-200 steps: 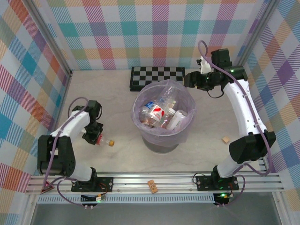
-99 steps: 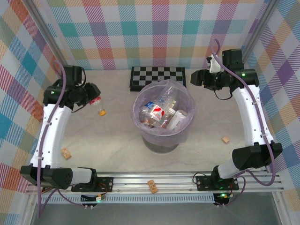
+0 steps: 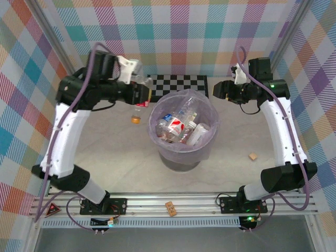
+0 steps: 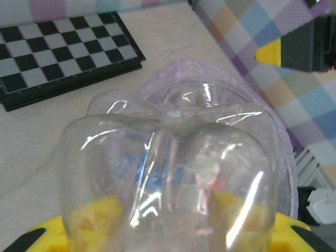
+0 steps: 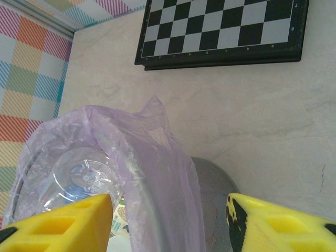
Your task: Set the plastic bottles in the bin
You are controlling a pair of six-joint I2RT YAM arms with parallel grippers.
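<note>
The robot's left gripper has the clear bottle hanging cap down (image 3: 139, 111) beside the bin's opening (image 3: 176, 121), so it should keep going over the bin's rim and let go inside the bag.
My left gripper (image 3: 140, 94) is shut on a clear plastic bottle (image 3: 137, 110), which hangs cap down with its orange cap (image 3: 136, 119) lowest, just left of the bin (image 3: 181, 163). In the left wrist view the bottle's clear base (image 4: 168, 157) sits between my yellow fingers (image 4: 86, 212), with the bin's lavender bag (image 4: 286, 157) behind it. Several bottles (image 3: 181, 126) lie inside the bin. My right gripper (image 3: 218, 90) hangs open above the bin's far right rim. In its wrist view, the open right gripper (image 5: 169, 205) straddles the bag (image 5: 157, 157), beside a clear bottle (image 5: 84, 178).
A black-and-white checkerboard (image 3: 176, 86) lies behind the bin against the back wall. A small tan block (image 3: 253, 156) rests on the table to the right. Another block (image 3: 170, 208) sits on the front rail. Plaid walls close in the sides.
My left arm has lifted the bottle off the table at the left and carried it up and right to the bin's edge. The right gripper has drawn back slightly to the right.
</note>
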